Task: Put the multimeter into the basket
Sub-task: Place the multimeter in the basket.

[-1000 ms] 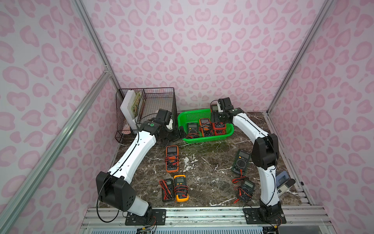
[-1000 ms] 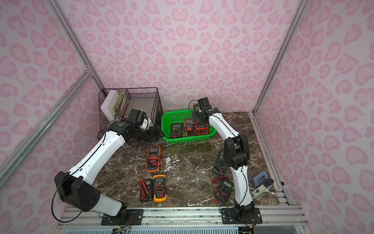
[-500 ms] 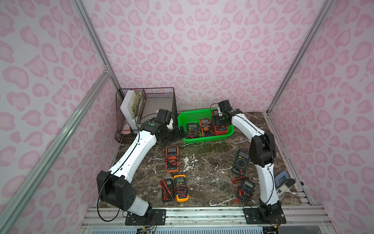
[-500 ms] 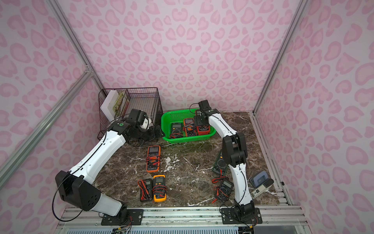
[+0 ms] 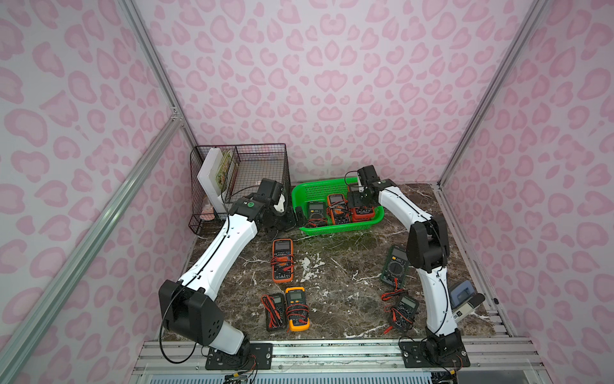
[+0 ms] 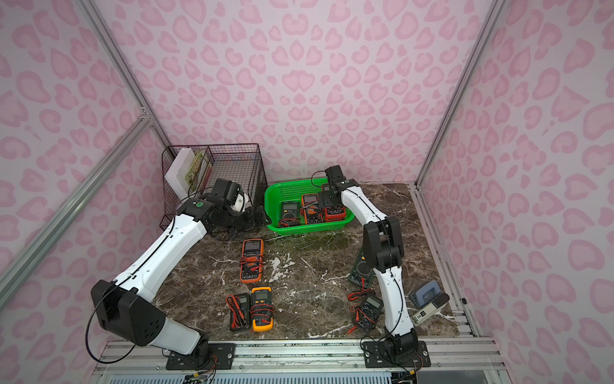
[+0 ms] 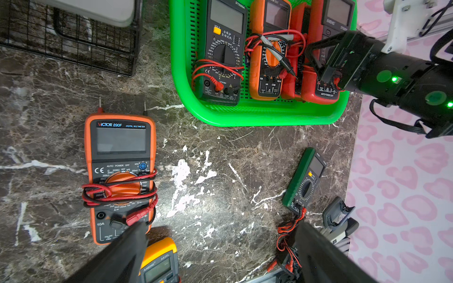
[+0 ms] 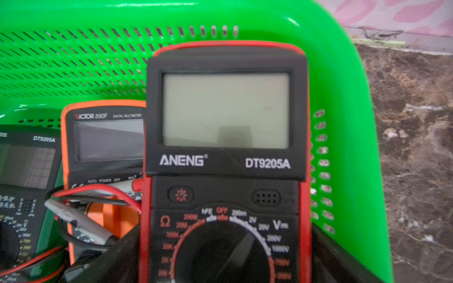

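I should close my right gripper on the red multimeter (image 8: 226,113) again and raise it clear before I lower it in, because the red multimeter between my open right fingers overlaps another red multimeter (image 7: 295,52) in the basket.
The green basket (image 5: 332,229) (image 6: 309,227) stands at the back of the marble table. Four multimeters lie in it: a black one (image 5: 315,209), an orange one (image 5: 337,207) and two red ones at its right end, one overlapping the other. My right gripper (image 5: 360,199) (image 8: 225,231) is down over the upper red multimeter, jaws open, one finger close along each of its long sides. My left gripper (image 5: 294,212) (image 7: 220,226) hangs open and empty just left of the basket (image 7: 245,117), above bare marble.
Loose multimeters lie on the table: a large orange one (image 5: 282,259), a yellow one (image 5: 296,307) beside a small black one (image 5: 275,311), a green one (image 5: 395,266) and a black one (image 5: 403,309). A black wire rack (image 5: 252,166) stands back left. A blue-grey device (image 5: 463,296) lies front right.
My right gripper has sunk lower into the basket with the upper red multimeter, and its jaws have widened. The left arm has not moved.
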Controlling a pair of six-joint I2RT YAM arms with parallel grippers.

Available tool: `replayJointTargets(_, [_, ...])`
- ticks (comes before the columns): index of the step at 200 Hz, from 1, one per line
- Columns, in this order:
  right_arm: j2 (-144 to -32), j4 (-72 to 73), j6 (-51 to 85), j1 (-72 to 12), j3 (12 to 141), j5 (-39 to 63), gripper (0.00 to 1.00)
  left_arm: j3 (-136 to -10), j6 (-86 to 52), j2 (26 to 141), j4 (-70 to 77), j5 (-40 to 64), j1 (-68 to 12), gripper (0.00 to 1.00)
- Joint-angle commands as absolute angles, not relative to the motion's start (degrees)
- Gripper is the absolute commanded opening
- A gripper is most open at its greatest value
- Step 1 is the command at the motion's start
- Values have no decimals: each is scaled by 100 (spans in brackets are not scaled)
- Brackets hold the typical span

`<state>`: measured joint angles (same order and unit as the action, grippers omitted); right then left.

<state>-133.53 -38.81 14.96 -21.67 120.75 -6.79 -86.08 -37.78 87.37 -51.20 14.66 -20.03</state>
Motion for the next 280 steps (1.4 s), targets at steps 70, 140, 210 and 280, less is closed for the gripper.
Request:
replayJointTargets(70, [-13147, -3980, 1627, -2145, 12424, -670, 99, -8631, -3806, 8741, -5062, 1531, -2030, 99])
replayJointTargets(140, [-13432, -4213, 1619, -2110, 12640, -597, 99, -8613, -3797, 8718, -5054, 1542, -2048, 98])
replayJointTargets(210, [-13289, -4132, 1633, -2095, 12622, -699, 99, -8578, -3775, 8683, -5080, 1546, -2057, 99])
replayJointTargets(280, [-13340, -4260, 1587, -2085, 12569, -558, 99, -8613, -3814, 8753, -5023, 1573, -2073, 99])
